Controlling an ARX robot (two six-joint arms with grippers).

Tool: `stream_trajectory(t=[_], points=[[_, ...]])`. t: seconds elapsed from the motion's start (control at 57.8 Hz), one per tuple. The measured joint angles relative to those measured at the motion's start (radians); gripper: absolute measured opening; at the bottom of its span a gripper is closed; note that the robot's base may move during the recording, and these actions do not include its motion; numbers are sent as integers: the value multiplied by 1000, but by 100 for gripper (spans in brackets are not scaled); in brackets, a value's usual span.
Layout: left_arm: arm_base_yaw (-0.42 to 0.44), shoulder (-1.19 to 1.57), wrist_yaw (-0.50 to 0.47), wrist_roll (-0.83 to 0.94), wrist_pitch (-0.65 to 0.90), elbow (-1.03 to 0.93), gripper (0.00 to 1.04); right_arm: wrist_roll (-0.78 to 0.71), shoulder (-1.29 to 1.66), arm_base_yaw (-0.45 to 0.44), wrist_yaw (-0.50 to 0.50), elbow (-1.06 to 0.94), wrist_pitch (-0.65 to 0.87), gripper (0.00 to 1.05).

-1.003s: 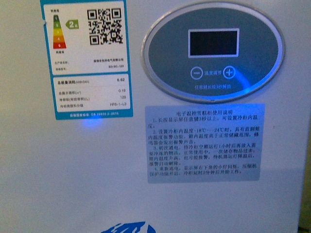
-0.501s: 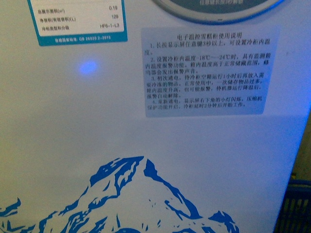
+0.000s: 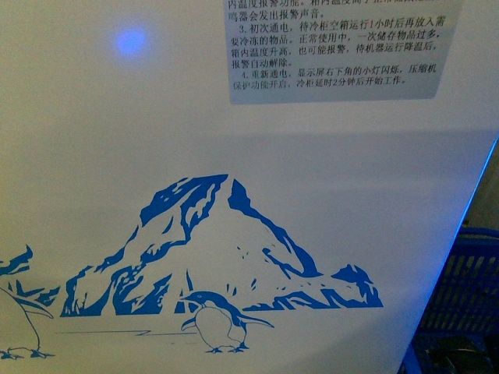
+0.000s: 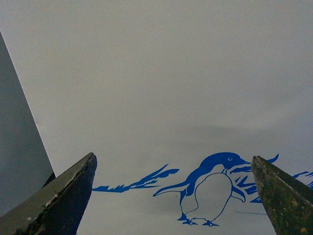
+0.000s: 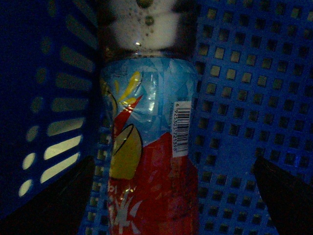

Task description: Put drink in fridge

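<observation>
The basket's holed bottom is in clear view beside the drink. I expect the drink to come loose when I lift it, leaving the basket empty.
The drink, a plastic bottle with a blue, yellow and red label and a barcode, lies inside a blue plastic basket; froth shows in its clear part. My right gripper is open, a dark finger on either side of the bottle, not touching it. The fridge fills the front view as a white wall printed with a blue mountain and penguins. My left gripper is open and empty, pointing at the fridge wall near a penguin print. The fridge's lid is out of view.
An instruction sticker and a blue light spot are on the fridge front. The blue basket stands low at the right, beside the fridge's corner. The basket's slotted side wall runs close along the bottle.
The front view has slid down the fridge front: the control panel and energy label have left the frame, while the mountain, penguins and blue basket have come in.
</observation>
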Motion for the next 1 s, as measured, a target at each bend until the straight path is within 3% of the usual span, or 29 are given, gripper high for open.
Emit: stream_trajectory(t=[0.882, 1.003], points=[[0, 0, 0, 0, 0, 0, 97, 38, 225, 58, 13, 248, -142, 97], [0, 0, 0, 0, 0, 0, 97, 34, 226, 56, 9, 251, -145, 88]])
